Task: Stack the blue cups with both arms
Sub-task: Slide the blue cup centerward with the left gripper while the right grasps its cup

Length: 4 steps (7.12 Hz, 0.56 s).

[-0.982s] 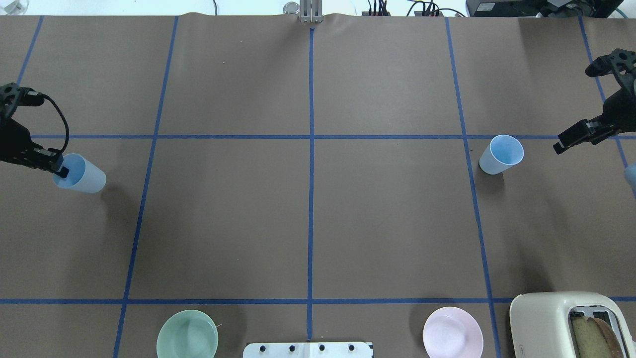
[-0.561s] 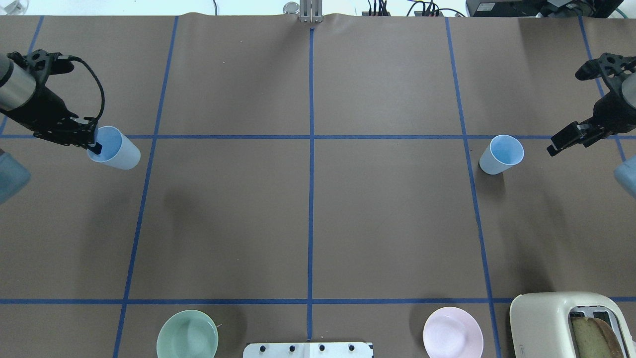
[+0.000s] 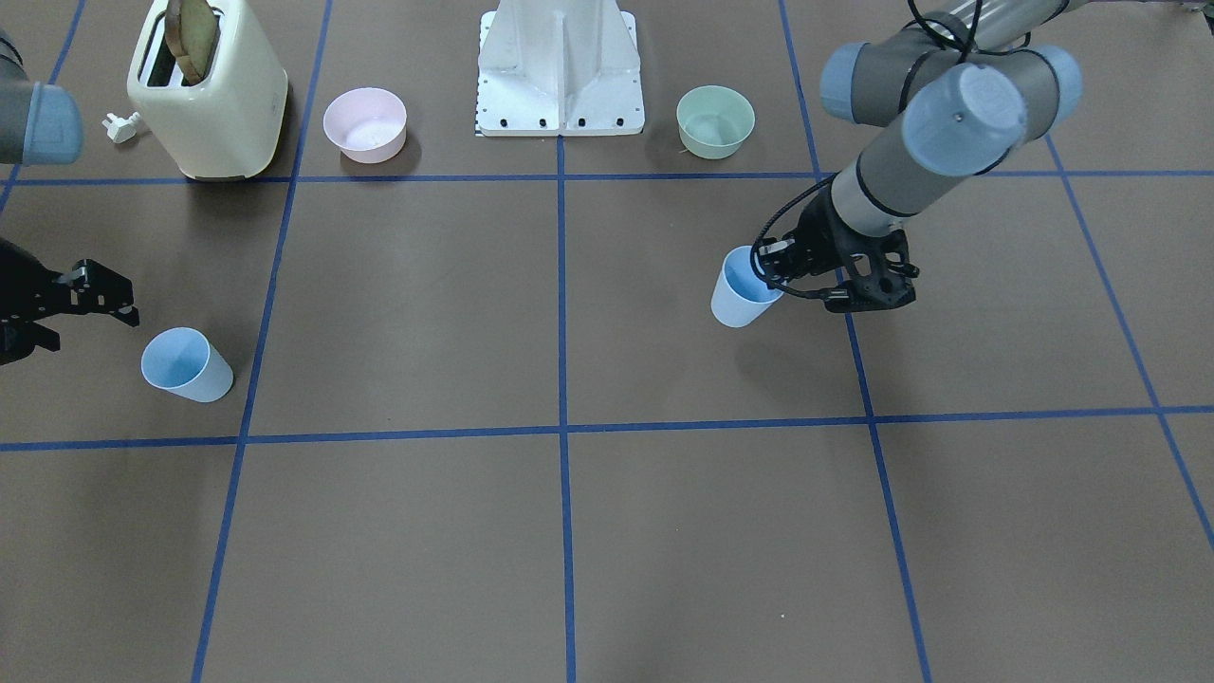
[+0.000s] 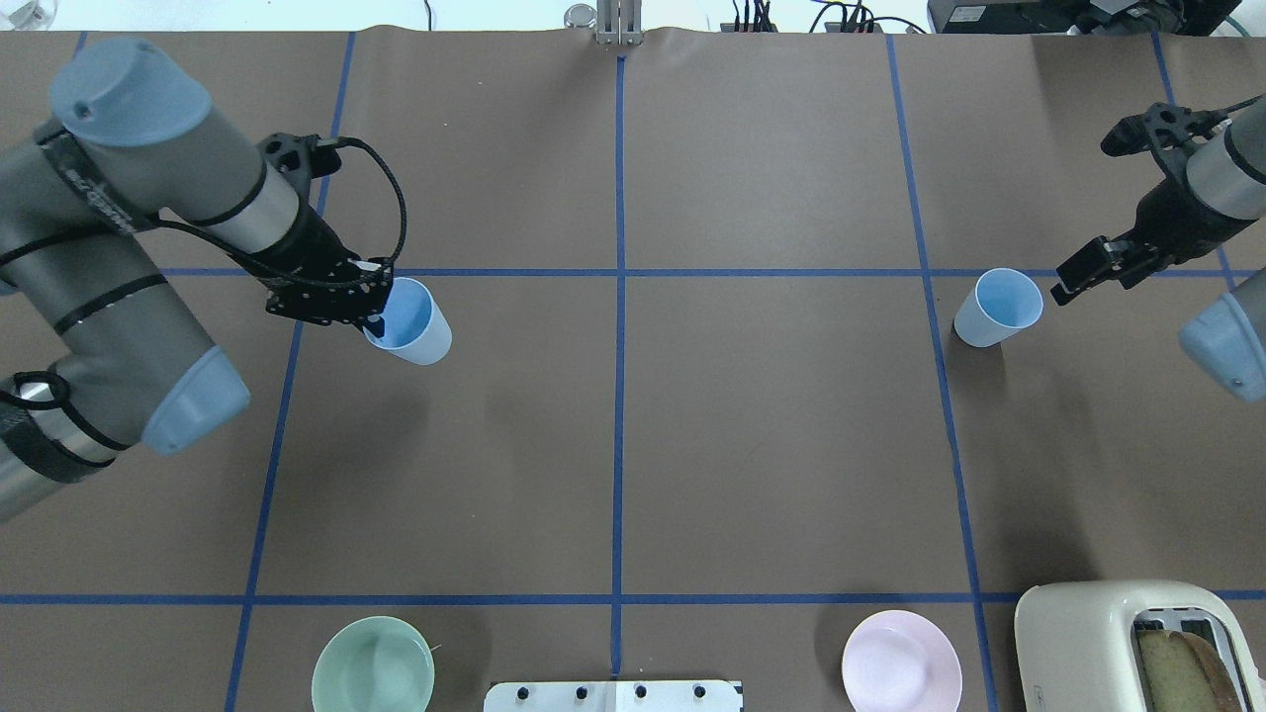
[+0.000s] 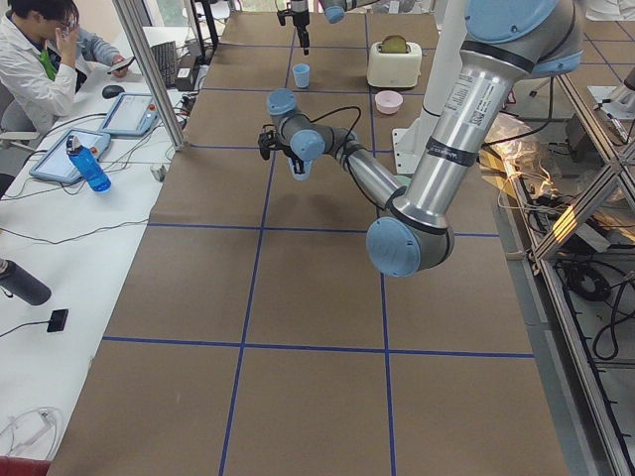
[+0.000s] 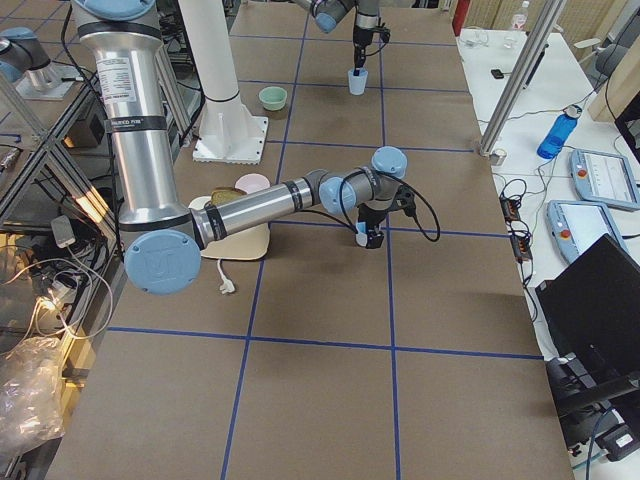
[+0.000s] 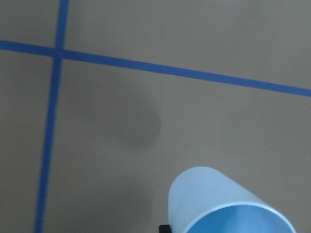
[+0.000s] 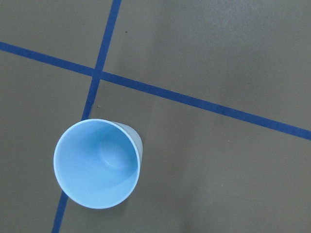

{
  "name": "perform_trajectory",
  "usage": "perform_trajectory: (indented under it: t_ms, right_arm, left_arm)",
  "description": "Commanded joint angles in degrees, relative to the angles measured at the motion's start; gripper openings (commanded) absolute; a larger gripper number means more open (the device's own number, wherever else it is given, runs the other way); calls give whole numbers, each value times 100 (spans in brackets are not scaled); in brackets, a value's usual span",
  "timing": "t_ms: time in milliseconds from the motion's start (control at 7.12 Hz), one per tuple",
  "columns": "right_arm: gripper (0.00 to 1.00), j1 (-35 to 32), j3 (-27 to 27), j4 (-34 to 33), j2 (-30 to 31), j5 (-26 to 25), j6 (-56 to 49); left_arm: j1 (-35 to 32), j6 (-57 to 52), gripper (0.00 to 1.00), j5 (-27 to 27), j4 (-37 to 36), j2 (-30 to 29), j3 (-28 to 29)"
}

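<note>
I expect the blue cup to go deep inside the other blue cup when I lower it, because it gets narrower from rim to base.
My left gripper is shut on the rim of one pale blue cup and holds it upright above the table, left of the centre line. This cup also shows in the front view and at the bottom of the left wrist view. The other blue cup stands upright on the table at the right, just beside a blue tape line. My right gripper is open and empty, just to the right of that cup and apart from it; in the front view it hangs beside the cup.
A mint-green bowl, a pink bowl and a cream toaster with bread stand along the near edge, beside the white base pedestal. An operator sits past the table's far side.
My left arm has carried its cup to the right, from the left edge toward the table's middle. My right gripper has moved a little left, closer to the standing cup.
</note>
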State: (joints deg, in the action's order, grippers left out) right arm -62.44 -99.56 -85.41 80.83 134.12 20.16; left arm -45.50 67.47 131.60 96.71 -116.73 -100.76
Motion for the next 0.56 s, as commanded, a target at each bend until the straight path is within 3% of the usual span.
perform_trajectory:
  t_ms: [0,421]
  right_arm:
    - [89,197,33,7,-120,-35,190]
    - [85,268,410,16,-488,-175,156]
  left_arm:
    - [356,485,0,-117,-21,-638,431]
    - [524,583,0,-337,-3,-1140,889]
